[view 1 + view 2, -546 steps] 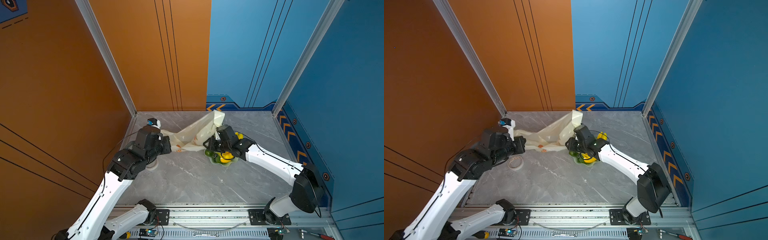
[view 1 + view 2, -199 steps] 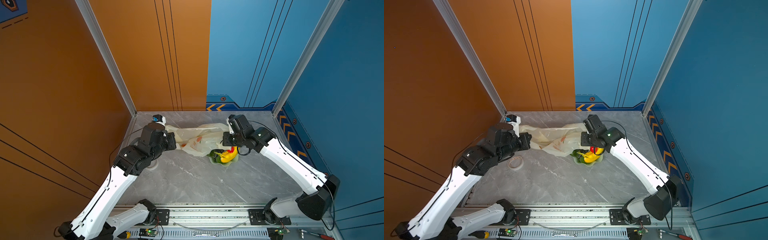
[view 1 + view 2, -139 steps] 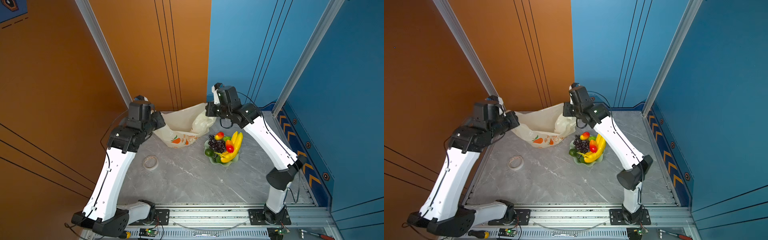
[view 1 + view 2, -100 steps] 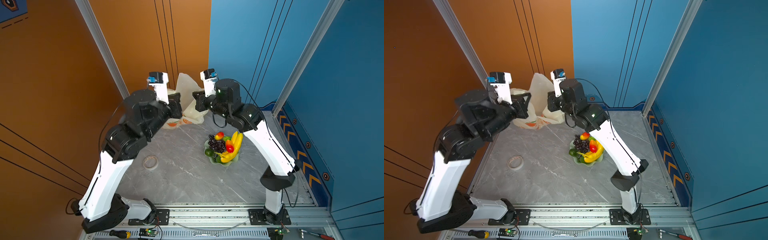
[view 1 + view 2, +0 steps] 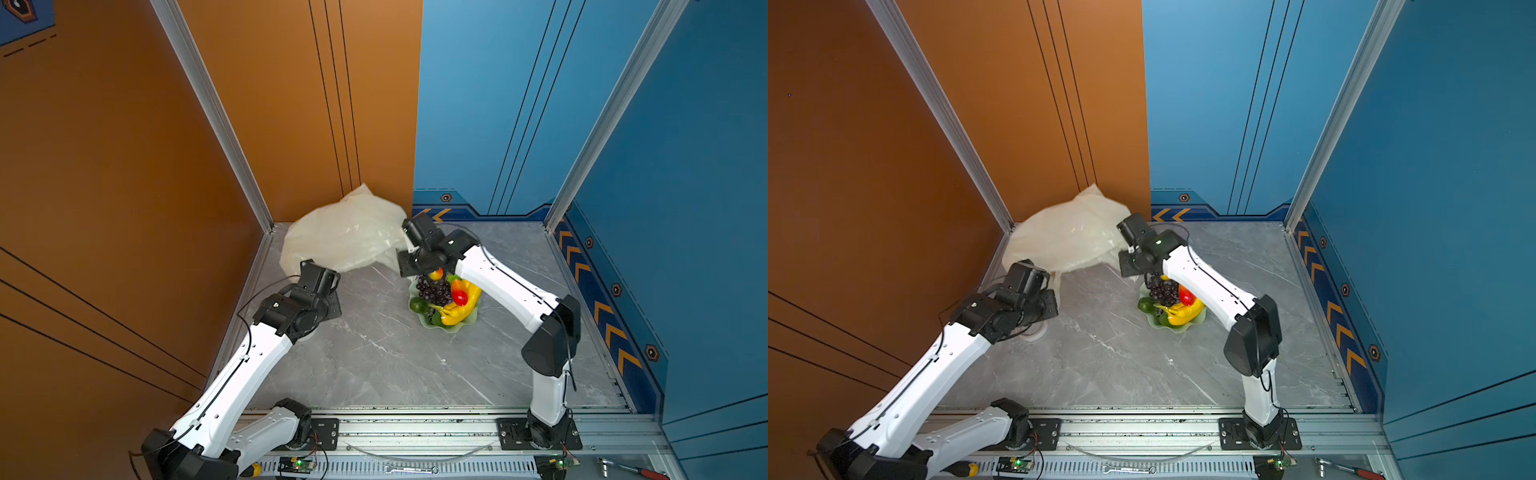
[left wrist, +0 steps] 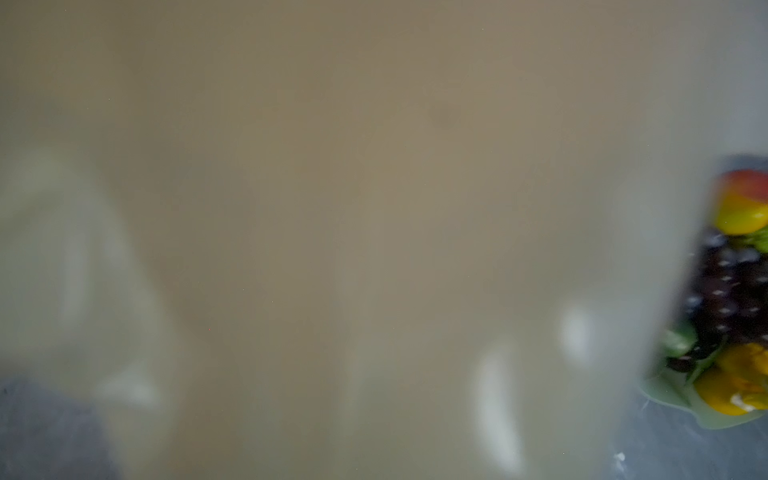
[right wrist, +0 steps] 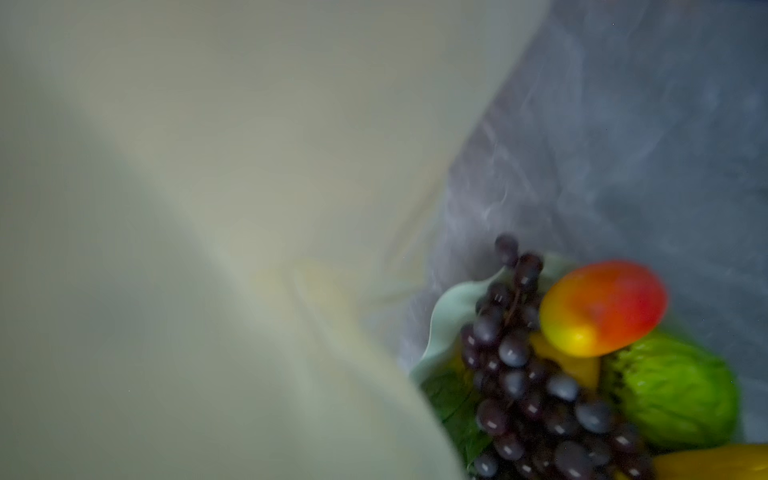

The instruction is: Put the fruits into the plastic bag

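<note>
I should raise both grippers and swing the bag down until its opening (image 5: 364,263) faces up, because the plastic bag's body (image 5: 345,230) puffs out above my grippers toward the orange wall.
The cream-white plastic bag (image 5: 345,237) (image 5: 1067,237) stands puffed up in the back left corner. Its lower edge runs to both grippers. My left gripper (image 5: 318,272) (image 5: 1034,276) is at the bag's front left edge and my right gripper (image 5: 405,259) (image 5: 1127,259) at its right edge. Both are shut on the film, and the jaws are hidden. Blurred bag film (image 6: 374,208) (image 7: 208,208) covers much of both wrist views, with fruit and table showing beside it. The fruits lie heaped on a pale green dish (image 5: 465,326) (image 5: 1183,328): grapes (image 5: 436,291) (image 7: 519,374), a mango-like piece (image 7: 602,307) (image 6: 744,208), bananas (image 5: 457,309) and a green one (image 7: 673,390).
A roll of tape (image 5: 1034,332) lies half under my left arm. The orange wall stands close behind and left of the bag, the blue wall to the right. A wrench (image 5: 409,469) and a red-handled tool (image 5: 636,469) lie on the front rail.
Both arms lifted the bag high off the table, then came back down. The bag, flat before, now stands ballooned in the back left corner. The fruits stayed on the dish.
</note>
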Controlling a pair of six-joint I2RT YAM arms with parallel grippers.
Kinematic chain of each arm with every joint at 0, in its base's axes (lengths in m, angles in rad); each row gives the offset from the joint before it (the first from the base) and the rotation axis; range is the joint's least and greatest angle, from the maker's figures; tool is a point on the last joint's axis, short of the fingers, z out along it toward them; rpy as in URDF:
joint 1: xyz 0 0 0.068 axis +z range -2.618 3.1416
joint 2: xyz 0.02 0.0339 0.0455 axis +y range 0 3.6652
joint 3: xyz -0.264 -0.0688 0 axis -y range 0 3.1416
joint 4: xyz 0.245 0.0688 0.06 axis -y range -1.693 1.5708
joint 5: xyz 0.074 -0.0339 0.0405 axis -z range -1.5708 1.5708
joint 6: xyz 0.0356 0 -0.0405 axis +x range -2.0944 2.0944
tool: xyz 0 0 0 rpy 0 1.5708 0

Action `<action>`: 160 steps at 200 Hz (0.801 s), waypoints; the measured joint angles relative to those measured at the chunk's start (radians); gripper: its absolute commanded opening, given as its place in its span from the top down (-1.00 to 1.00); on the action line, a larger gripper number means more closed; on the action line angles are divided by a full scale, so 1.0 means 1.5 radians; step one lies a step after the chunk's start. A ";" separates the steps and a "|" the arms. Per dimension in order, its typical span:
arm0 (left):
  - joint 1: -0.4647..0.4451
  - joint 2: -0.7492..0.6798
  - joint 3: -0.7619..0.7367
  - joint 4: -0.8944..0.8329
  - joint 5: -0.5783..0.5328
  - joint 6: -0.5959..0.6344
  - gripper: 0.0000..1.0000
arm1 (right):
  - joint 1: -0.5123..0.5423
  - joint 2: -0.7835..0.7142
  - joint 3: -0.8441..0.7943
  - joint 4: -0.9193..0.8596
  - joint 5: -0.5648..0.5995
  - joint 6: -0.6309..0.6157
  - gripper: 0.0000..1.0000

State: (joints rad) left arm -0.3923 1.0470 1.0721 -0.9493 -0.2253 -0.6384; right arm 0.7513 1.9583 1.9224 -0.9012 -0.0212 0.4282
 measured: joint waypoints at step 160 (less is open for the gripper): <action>-0.103 0.448 1.086 0.045 0.099 0.220 1.00 | 0.078 -0.042 0.363 0.341 0.034 -0.262 1.00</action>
State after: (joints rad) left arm -0.5472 1.7184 2.7014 -0.8825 -0.0769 -0.3088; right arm 0.8680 1.8946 2.4676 -0.3897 0.0296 0.0345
